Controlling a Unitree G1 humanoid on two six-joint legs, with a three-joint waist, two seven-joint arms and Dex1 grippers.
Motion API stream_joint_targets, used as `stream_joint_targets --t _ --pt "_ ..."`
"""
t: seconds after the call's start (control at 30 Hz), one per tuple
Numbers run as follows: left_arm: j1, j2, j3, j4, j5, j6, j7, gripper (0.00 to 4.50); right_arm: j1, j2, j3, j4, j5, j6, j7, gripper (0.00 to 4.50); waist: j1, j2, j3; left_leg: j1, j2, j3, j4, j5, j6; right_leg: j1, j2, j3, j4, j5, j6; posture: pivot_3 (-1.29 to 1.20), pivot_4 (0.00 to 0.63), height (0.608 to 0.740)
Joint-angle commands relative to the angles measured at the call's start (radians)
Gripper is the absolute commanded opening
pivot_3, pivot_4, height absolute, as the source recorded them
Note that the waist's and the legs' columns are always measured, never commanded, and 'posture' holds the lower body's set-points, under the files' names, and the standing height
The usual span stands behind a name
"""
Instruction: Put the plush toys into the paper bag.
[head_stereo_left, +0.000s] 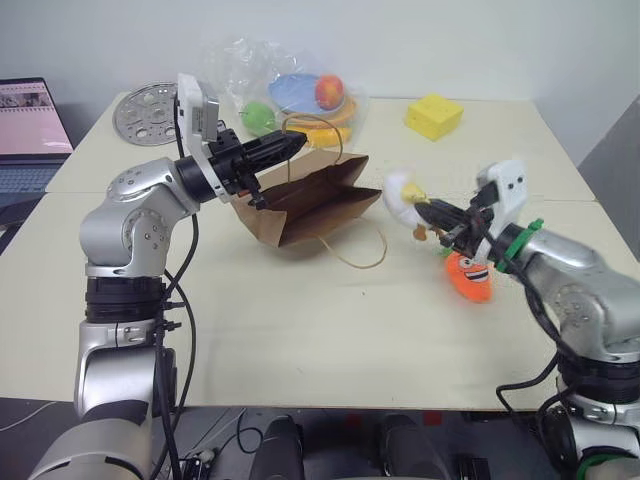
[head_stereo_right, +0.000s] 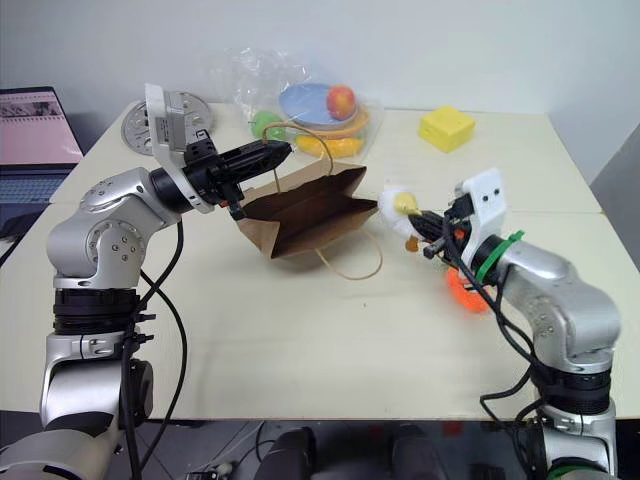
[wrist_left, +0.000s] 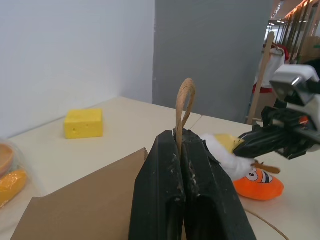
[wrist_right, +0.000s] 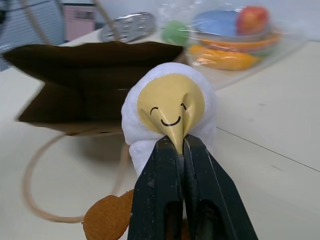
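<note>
The paper bag's opening is wide and faces the egg plush, so my right gripper keeps moving in until the egg plush is inside, then lets go.
The brown paper bag lies tipped on the table, its open mouth turned toward my right side. My left gripper is shut on the bag's upper twine handle and holds that edge up. The second handle loops loose on the table. My right gripper is shut on the white egg plush, pinching its yellow face, and holds it in the air just to the right of the bag's mouth. The orange carrot plush lies on the table under my right wrist.
A clear plastic bag of toy fruit and plates sits behind the paper bag. A yellow foam block rests at the back right, a round metal disc at the back left, and a laptop off the table's left side.
</note>
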Motion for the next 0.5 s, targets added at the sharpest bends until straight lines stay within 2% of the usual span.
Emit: stream_joint_targets --t 0.03,0.2,0.33,0.5 --pt "-0.023 0.008 0.009 -0.009 0.0 -0.021 -0.009 0.0 -0.062 0.011 0.028 -0.025 0.041 0.037 -0.021 0.02 0.0 0.0 0.0 0.0 0.0 0.0 0.0 0.0 0.0 0.0 0.0 0.0 0.0 0.0 0.0 0.0 0.15 0.74" --pt "-0.028 0.0 0.008 -0.008 -0.009 -0.02 -0.021 0.0 -0.162 0.094 0.183 0.079 -0.041 0.0 -0.083 0.02 -0.003 0.0 0.0 0.0 0.0 0.0 0.0 0.0 0.0 0.0 0.0 0.0 0.001 0.0 0.0 0.0 0.15 0.74" --pt "-0.03 -0.004 0.004 -0.009 -0.004 -0.023 -0.019 0.0 -0.182 0.106 0.237 0.128 -0.088 -0.047 -0.086 0.02 0.005 0.0 0.0 -0.001 0.0 0.0 0.0 0.0 0.0 -0.001 0.0 0.0 0.0 0.0 0.0 0.0 0.15 0.74" --pt "-0.022 -0.012 0.002 -0.023 -0.012 -0.017 -0.019 0.0 -0.272 0.182 0.338 0.262 -0.157 -0.061 -0.103 0.02 0.0 0.0 0.0 -0.002 0.0 -0.001 0.001 0.0 0.0 -0.002 0.0 -0.001 0.0 0.0 0.0 0.0 0.15 0.74"
